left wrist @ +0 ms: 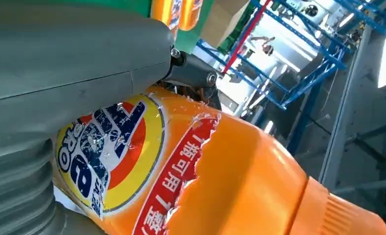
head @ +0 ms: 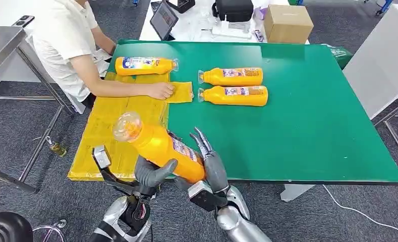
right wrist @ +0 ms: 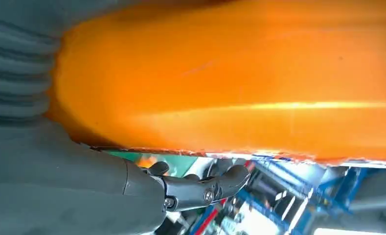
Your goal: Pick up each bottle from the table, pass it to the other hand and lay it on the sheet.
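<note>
I expect the held bottle (head: 167, 150) to turn its hidden blue label up when I lay it down, because the bottle on the sheet shows a blue label (head: 138, 63).
An orange bottle (head: 159, 146) with a clear cap is held tilted above the table's front edge, cap toward the yellow sheet (head: 103, 133). My left hand (head: 151, 174) grips its body, thumb wrapped over the front; the left wrist view has the bottle's label (left wrist: 112, 152) against the hand (left wrist: 58, 63). My right hand (head: 212, 164) lies against the bottle's base end with fingers straight and spread; its thumb (right wrist: 200, 188) lies against the bottle's near side (right wrist: 230, 73). Two more orange bottles (head: 232, 76) (head: 234, 96) lie on the green table (head: 313, 116). Another bottle (head: 144, 65) lies on the sheet.
A seated person in a white shirt rests a hand (head: 161, 91) on the sheet's far end. Behind the table are a cardboard box (head: 287, 22), a tablet (head: 164, 20) and a black case. A metal table (head: 5, 40) stands at far left.
</note>
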`<action>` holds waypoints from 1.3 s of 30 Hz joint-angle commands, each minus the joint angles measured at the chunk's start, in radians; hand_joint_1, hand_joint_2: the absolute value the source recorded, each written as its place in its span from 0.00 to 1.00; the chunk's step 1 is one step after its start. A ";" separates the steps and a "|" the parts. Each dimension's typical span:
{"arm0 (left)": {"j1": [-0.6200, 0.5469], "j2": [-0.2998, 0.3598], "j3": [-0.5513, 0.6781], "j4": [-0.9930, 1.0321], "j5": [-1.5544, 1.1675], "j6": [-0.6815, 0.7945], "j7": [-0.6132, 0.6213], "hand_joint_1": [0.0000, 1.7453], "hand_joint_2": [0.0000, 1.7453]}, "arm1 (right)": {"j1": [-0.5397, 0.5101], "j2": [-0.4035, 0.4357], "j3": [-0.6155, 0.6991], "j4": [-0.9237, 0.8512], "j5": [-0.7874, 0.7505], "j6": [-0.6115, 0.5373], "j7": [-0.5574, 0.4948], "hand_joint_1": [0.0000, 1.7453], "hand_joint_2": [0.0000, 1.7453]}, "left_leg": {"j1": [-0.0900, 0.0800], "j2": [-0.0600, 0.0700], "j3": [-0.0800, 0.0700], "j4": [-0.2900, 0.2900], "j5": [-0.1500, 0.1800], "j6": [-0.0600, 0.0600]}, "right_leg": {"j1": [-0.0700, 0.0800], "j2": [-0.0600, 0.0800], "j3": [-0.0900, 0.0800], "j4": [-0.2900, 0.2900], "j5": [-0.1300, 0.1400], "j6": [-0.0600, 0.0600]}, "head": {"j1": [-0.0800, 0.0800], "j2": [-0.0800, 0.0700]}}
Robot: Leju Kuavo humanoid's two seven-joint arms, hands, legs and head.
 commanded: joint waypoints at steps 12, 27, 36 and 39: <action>-0.275 0.058 -0.053 0.432 -1.072 0.907 0.043 1.00 1.00 | 0.218 0.180 -0.613 -0.683 0.195 -0.181 0.007 0.00 0.00 | 0.000 -0.002 0.000 0.000 0.000 0.001 | 0.000 -0.004 0.001 0.000 -0.001 -0.002 | 0.000 0.000; -0.379 0.077 0.026 0.589 -1.593 0.861 0.364 1.00 1.00 | 0.226 0.206 -0.651 -0.630 0.164 -0.181 0.007 0.00 0.00 | 0.000 0.000 0.001 -0.001 0.000 0.001 | 0.001 -0.003 0.002 -0.001 0.000 -0.002 | 0.000 0.000; -0.501 0.053 0.007 0.804 -1.644 0.544 0.394 0.93 1.00 | 0.214 0.162 -0.584 -0.513 0.094 -0.181 0.007 0.00 0.00 | 0.001 0.000 0.003 -0.001 0.000 0.001 | 0.002 -0.002 0.005 -0.002 0.000 -0.003 | 0.000 0.000; -0.498 0.053 0.008 0.803 -1.642 0.542 0.391 0.93 1.00 | 0.216 0.161 -0.583 -0.511 0.091 -0.181 0.007 0.00 0.00 | 0.001 0.000 0.003 -0.001 0.000 0.001 | 0.001 -0.002 0.004 -0.001 0.000 -0.003 | 0.000 0.000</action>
